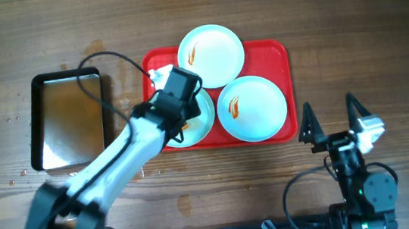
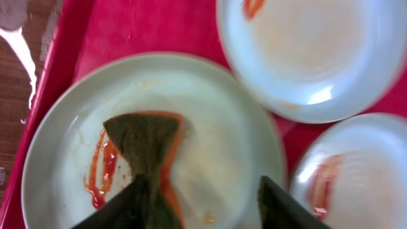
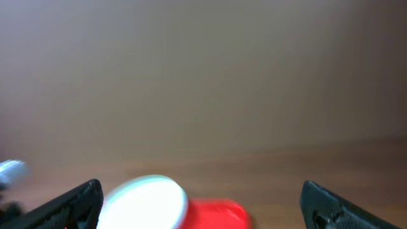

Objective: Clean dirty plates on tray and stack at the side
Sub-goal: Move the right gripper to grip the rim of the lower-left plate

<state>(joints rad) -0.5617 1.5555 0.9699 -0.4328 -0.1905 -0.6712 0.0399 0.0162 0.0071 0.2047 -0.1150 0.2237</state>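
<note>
The plate with the sponge (image 1: 199, 124) is lying loose under my left gripper, so my right gripper needs to move over the tray and grip (image 1: 211, 104) that plate's rim.
Three white plates lie on the red tray (image 1: 274, 54). The far plate (image 1: 210, 55) and the right plate (image 1: 252, 107) each carry an orange-red smear. The near-left plate (image 1: 201, 124) is partly hidden under my left arm. In the left wrist view this plate (image 2: 222, 140) has a red smear at its left, and a dark green and orange sponge (image 2: 143, 140) lies on it against the left finger. My left gripper (image 2: 203, 207) is open just above this plate, with part of the sponge between the fingers. My right gripper (image 1: 333, 116) is open and empty, off the tray's near-right corner.
A black-rimmed metal pan (image 1: 68, 117) sits left of the tray, with a black cable looping over it. Water drops dot the wood near the pan. The right wrist view shows a plate (image 3: 143, 200) and the tray corner (image 3: 216, 213) ahead.
</note>
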